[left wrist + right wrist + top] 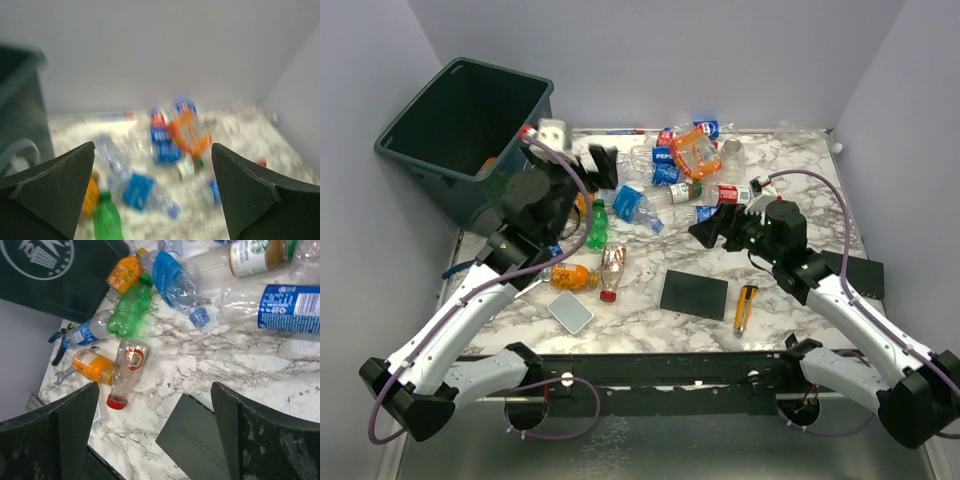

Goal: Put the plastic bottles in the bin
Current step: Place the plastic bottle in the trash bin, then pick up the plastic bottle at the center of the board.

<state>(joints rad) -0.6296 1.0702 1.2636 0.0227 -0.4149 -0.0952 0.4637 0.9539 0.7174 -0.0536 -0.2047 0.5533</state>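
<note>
The blue-labelled bottle (705,213) is behind the black pad, far from the bin, so next my right gripper grabs the bottle by its neck and brings it to my left gripper.
The dark grey-green bin (470,115) stands at the far left, its litter symbol in the right wrist view (42,257). Crushed plastic bottles lie across the marble table: an orange jug (695,150), a blue-labelled clear bottle (638,205), a green bottle (597,225), an orange bottle (570,277) and a red-capped clear bottle (611,270). My left gripper (600,168) is open and empty, raised beside the bin over the bottles; its view is blurred (152,150). My right gripper (713,228) is open and empty above the table's middle (155,387).
A black flat square pad (694,294) lies under my right gripper and shows in the right wrist view (200,440). A yellow utility knife (745,307) lies right of it. A small grey card (570,312) sits near the front left. A black block (865,272) sits at the right edge.
</note>
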